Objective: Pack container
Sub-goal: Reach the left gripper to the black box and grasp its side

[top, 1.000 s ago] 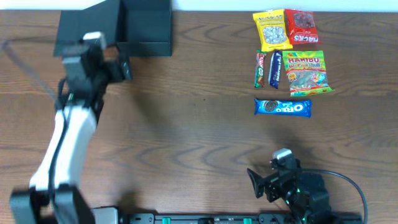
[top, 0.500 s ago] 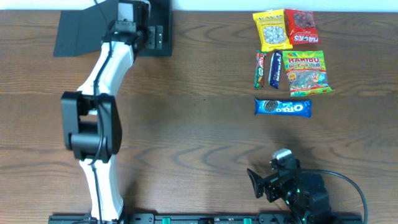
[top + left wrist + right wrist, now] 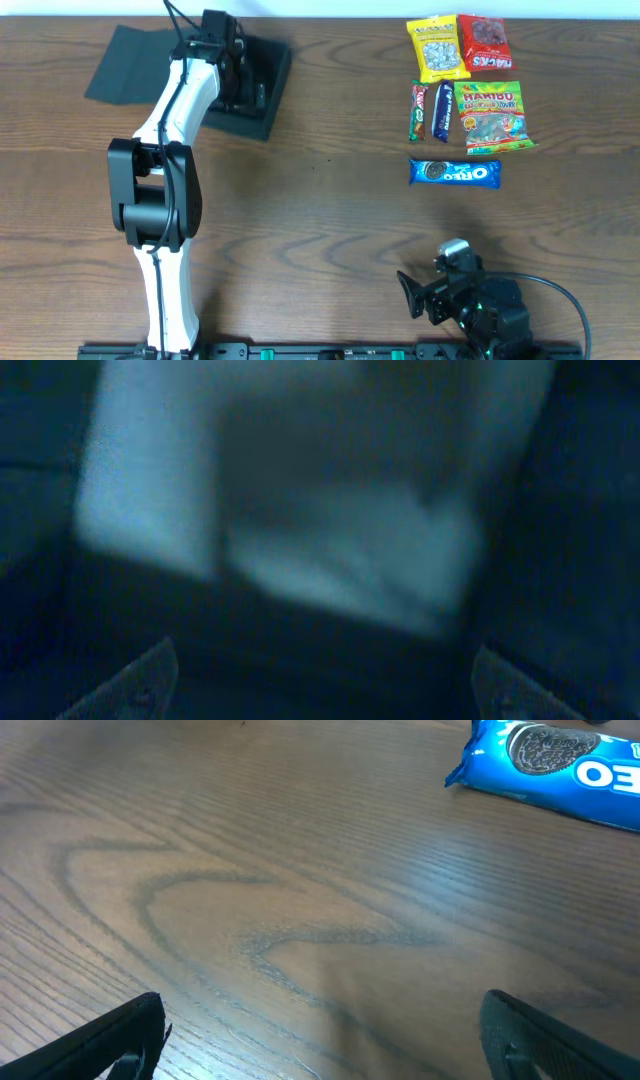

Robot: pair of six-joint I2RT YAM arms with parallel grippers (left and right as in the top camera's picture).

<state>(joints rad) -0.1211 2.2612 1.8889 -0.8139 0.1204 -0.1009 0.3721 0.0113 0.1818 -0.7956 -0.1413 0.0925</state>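
Note:
The container (image 3: pixel 264 100) lies crooked and far from the snack packets, so next my left gripper grips the container's side (image 3: pixel 281 88) nearest them, pulls the container nearer and straightens it.
The container (image 3: pixel 272 78), a dark shallow box, lies at the far left of the table, and its flap lid (image 3: pixel 125 62) is laid open to the left. My left gripper (image 3: pixel 240 82) reaches down into the box. In the left wrist view its fingers (image 3: pixel 320 690) are wide apart, with only the dark, blurred box interior (image 3: pixel 300 510) between them. My right gripper (image 3: pixel 420 295) is open and empty, low over the wood near the front edge. In the right wrist view its fingers (image 3: pixel 325 1040) are also spread.
Snack packets lie at the far right: a yellow packet (image 3: pixel 437 48), a red packet (image 3: pixel 483 42), a Haribo bag (image 3: pixel 490 115), two small bars (image 3: pixel 419 110) (image 3: pixel 442 110) and a blue Oreo pack (image 3: pixel 455 172), which also shows in the right wrist view (image 3: pixel 560 770).
My left arm swung from the box's left side to over and into the box. The box turned slightly and slid toward the front right, and its lid now lies flat. The right arm has not moved.

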